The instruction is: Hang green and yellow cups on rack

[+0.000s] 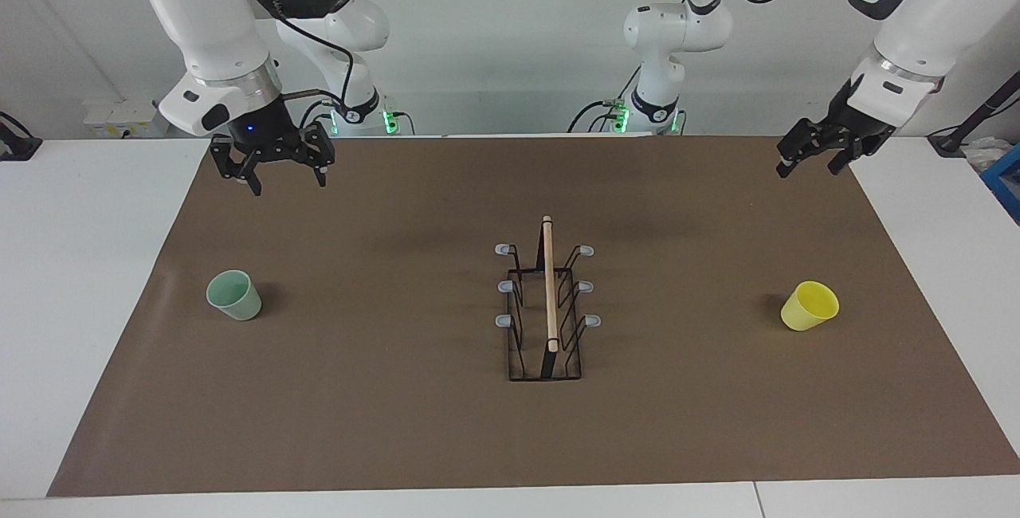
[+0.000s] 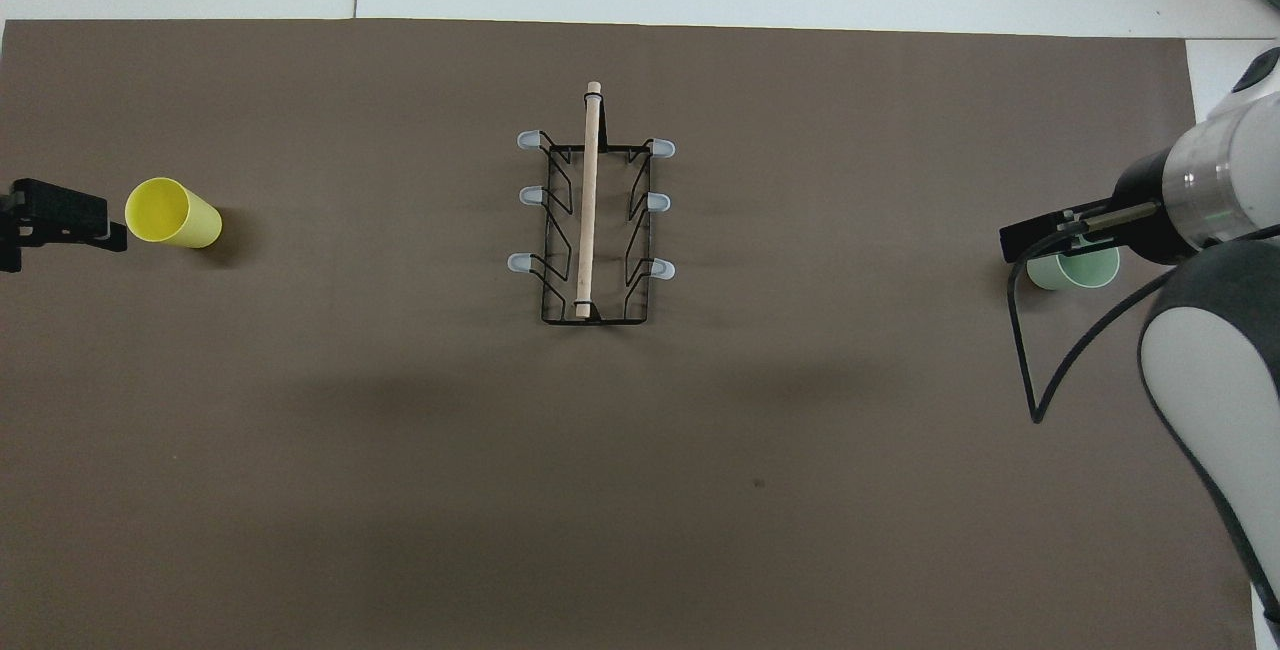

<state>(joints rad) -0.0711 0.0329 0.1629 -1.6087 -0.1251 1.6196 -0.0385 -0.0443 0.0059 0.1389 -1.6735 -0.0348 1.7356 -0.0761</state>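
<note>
My gripper will lower the green cup (image 2: 1075,270) opening first, and the cup should fit upside down over a wire, since the rack's grey-tipped wires (image 2: 662,270) stick outward.
The pale green cup (image 1: 234,296) (image 2: 1075,273) stands upright on the brown mat toward the right arm's end of the table. The yellow cup (image 1: 810,306) (image 2: 172,213) stands upright toward the left arm's end. Between them at mid-table is the rack (image 1: 546,311) (image 2: 592,220), black wire with a wooden rod on top and grey-tipped prongs, all bare. My right gripper (image 1: 287,183) hangs open and empty above the green cup. My left gripper (image 1: 807,171) hangs open and empty over the mat's corner at the yellow cup's end.
The brown mat (image 1: 478,438) covers most of the white table (image 1: 80,303). A black cable (image 2: 1030,370) loops down from the right arm's wrist. A blue box (image 1: 1006,183) sits at the table edge on the left arm's end.
</note>
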